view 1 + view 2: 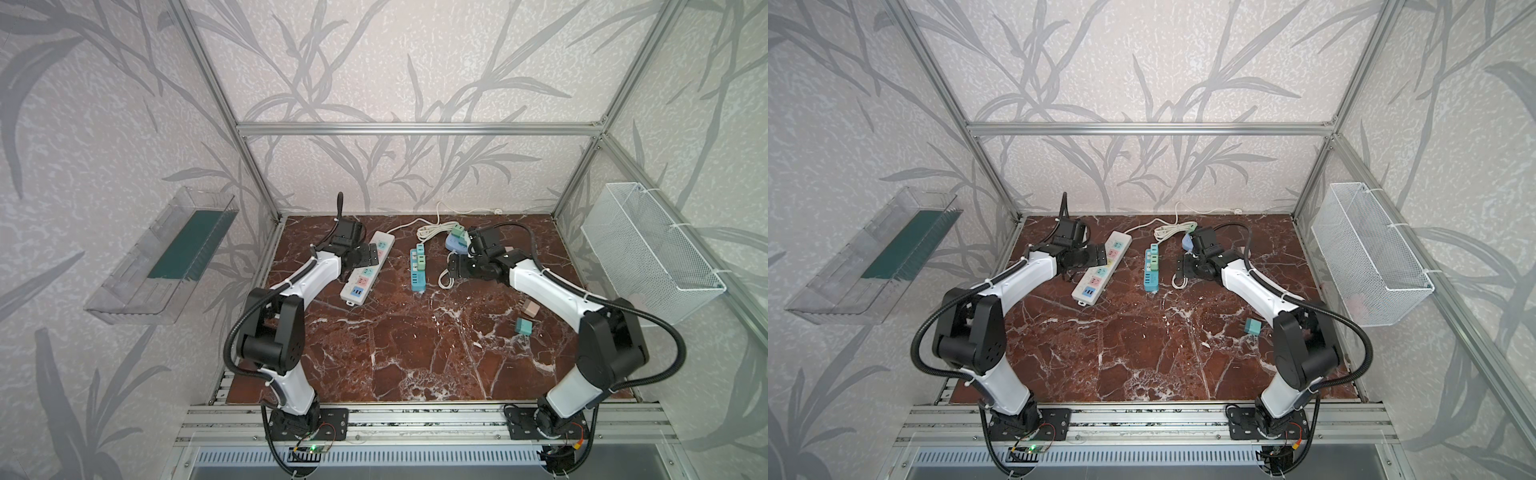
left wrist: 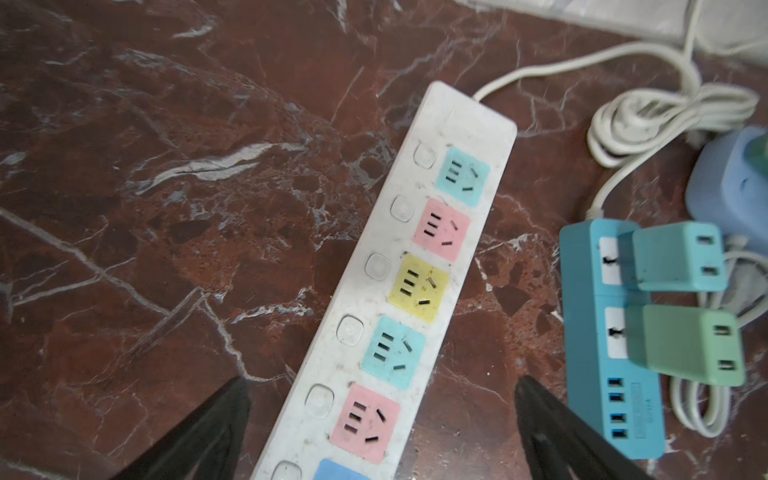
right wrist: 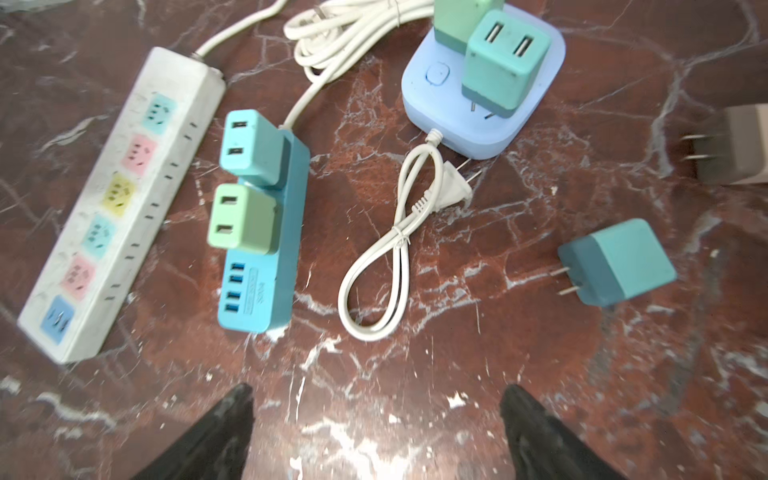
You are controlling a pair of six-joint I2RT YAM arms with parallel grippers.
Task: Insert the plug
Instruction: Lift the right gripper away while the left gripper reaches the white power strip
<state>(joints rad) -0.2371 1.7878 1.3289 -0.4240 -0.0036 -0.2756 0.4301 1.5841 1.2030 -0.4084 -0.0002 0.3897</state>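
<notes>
The white power strip [image 1: 365,280] lies at a slant, far away from the loose teal plug, so my left gripper should first turn the power strip and pull it onto the nearer marble [image 1: 382,318].
A loose teal plug [image 3: 619,262] lies on its side on the marble, prongs bare; my right arm hides it in both top views [image 1: 523,326]. A tan plug [image 3: 735,145] lies beyond it. A teal plug [image 3: 503,62] stands in the lavender socket block [image 3: 419,104] with part of its prongs showing. My right gripper [image 3: 377,388] is open and empty, above bare marble beside the block [image 1: 454,266]. My left gripper [image 2: 383,382] is open, straddling the white power strip [image 2: 399,291] without touching it. The strip's coloured sockets are empty.
A blue power strip [image 3: 257,232] carrying two plugged adapters lies between the white strip and a short white cord [image 3: 399,249]. Coiled white cable [image 1: 432,228] sits at the back. A wire basket [image 1: 648,249] hangs on the right wall, a clear tray [image 1: 166,257] on the left.
</notes>
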